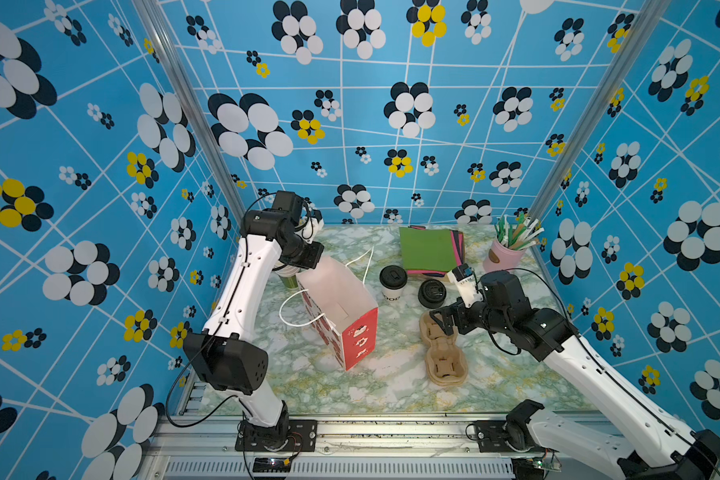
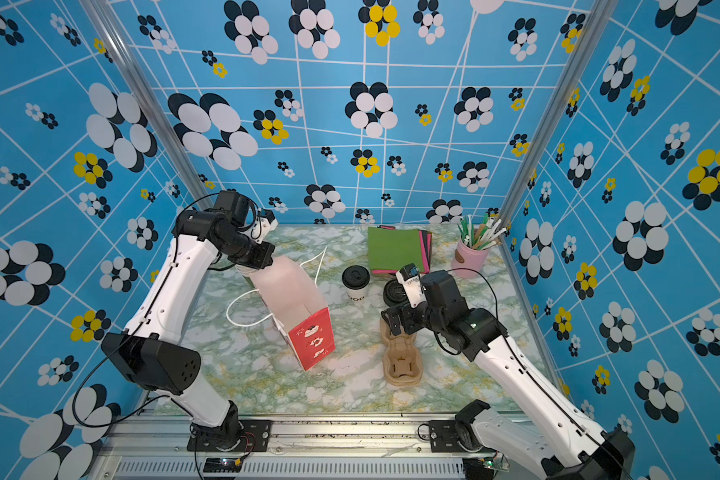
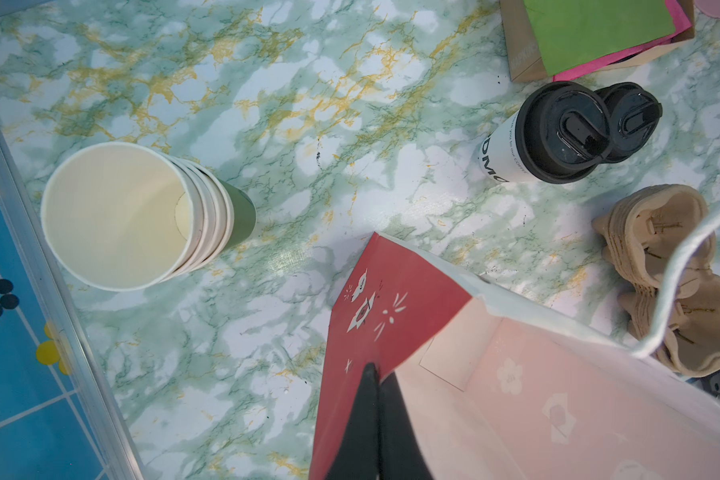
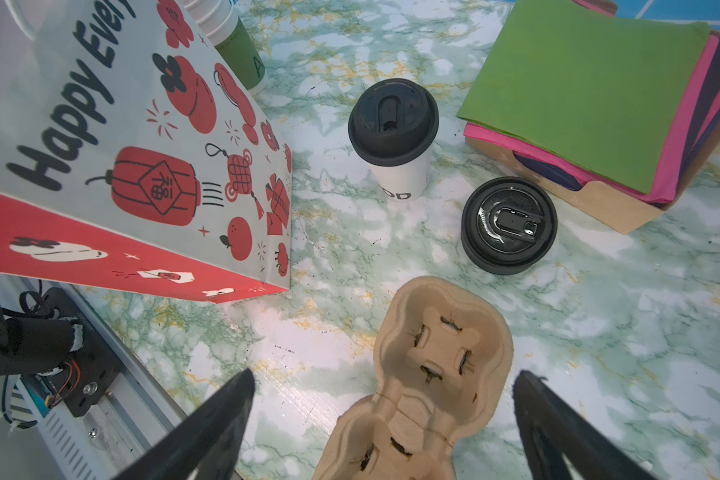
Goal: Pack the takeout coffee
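Note:
Next, I lower the bag until it stands upright and hold its rim steady before loading the cup carrier (image 1: 444, 352), because the bag is leaning with its far rim (image 1: 323, 262) raised in my left gripper.
The takeout coffee (image 1: 393, 282) (image 2: 356, 282), a white cup with dark lettering and a black sip lid, stands upright on the marble table just right of the bag. It also shows in both wrist views (image 3: 549, 133) (image 4: 395, 137). A red-and-white paper bag (image 1: 341, 311) (image 3: 516, 395) stands open and leans. My left gripper (image 3: 373, 372) is shut on the bag's far top rim, one finger inside and one outside. My right gripper (image 4: 385, 376) (image 1: 441, 322) hangs open over a brown pulp cup carrier (image 4: 441, 340) and holds nothing.
A stack of black lids (image 1: 432, 293) sits right of the coffee. Nested lidless cups (image 3: 134, 216) stand behind the bag near the left wall. Coloured napkins in a box (image 1: 429, 249) and a pink cup of straws (image 1: 508, 249) occupy the back right.

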Available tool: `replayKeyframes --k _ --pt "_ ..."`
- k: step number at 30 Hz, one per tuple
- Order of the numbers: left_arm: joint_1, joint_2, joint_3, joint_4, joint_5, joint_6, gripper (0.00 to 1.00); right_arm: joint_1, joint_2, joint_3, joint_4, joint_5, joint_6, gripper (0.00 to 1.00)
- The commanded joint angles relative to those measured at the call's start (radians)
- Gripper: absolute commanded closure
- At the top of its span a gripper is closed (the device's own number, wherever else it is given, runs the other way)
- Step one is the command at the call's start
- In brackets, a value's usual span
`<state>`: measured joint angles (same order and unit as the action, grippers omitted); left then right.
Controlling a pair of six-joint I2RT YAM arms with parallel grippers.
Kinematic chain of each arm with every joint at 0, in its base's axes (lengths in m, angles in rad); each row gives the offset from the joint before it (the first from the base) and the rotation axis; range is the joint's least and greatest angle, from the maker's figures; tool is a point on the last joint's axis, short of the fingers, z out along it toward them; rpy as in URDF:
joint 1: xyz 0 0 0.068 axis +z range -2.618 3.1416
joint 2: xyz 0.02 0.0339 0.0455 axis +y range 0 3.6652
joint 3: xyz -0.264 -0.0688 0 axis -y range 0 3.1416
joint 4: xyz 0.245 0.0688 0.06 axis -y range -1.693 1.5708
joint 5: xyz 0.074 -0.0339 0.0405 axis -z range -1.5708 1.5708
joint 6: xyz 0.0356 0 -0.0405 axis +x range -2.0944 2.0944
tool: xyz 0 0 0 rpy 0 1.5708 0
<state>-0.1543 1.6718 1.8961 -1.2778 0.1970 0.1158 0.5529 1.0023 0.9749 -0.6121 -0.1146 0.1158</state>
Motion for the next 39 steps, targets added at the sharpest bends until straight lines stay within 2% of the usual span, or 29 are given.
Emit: replayKeyframes --k 1,8,10,15,21,25,28,33,39 --pt "0.006 -0.049 -0.010 -0.072 0.036 -0.078 1.00 -0.004 -0.007 -0.021 -0.015 -0.002 -0.004 0.01" --pt "0.006 -0.168 -0.148 -0.021 0.118 -0.198 0.99 -0.005 -0.003 -0.028 -0.017 -0.002 -0.004 0.01" --pt "0.007 -0.184 -0.164 -0.015 0.113 -0.196 0.90 -0.004 0.000 -0.028 -0.021 -0.001 -0.003 0.01" --pt "0.007 -0.190 -0.166 -0.043 0.104 -0.164 0.75 -0.003 0.004 -0.020 -0.050 0.025 0.014 0.01" --pt "0.008 -0.196 -0.195 -0.040 0.078 -0.131 0.72 -0.003 0.035 -0.002 -0.124 0.115 0.068 0.01" --pt "0.009 -0.187 -0.209 -0.040 0.076 -0.112 0.75 -0.003 0.064 0.007 -0.166 0.187 0.126 0.01" --pt "0.012 -0.187 -0.215 -0.026 0.051 -0.105 0.82 -0.005 0.085 0.001 -0.181 0.208 0.182 0.01" --pt "0.029 -0.198 -0.224 0.001 0.051 -0.109 0.97 -0.004 0.091 -0.028 -0.161 0.181 0.253 0.01" --pt "0.039 -0.214 -0.243 0.027 0.059 -0.128 1.00 -0.001 0.133 -0.036 -0.190 0.173 0.327 0.17"
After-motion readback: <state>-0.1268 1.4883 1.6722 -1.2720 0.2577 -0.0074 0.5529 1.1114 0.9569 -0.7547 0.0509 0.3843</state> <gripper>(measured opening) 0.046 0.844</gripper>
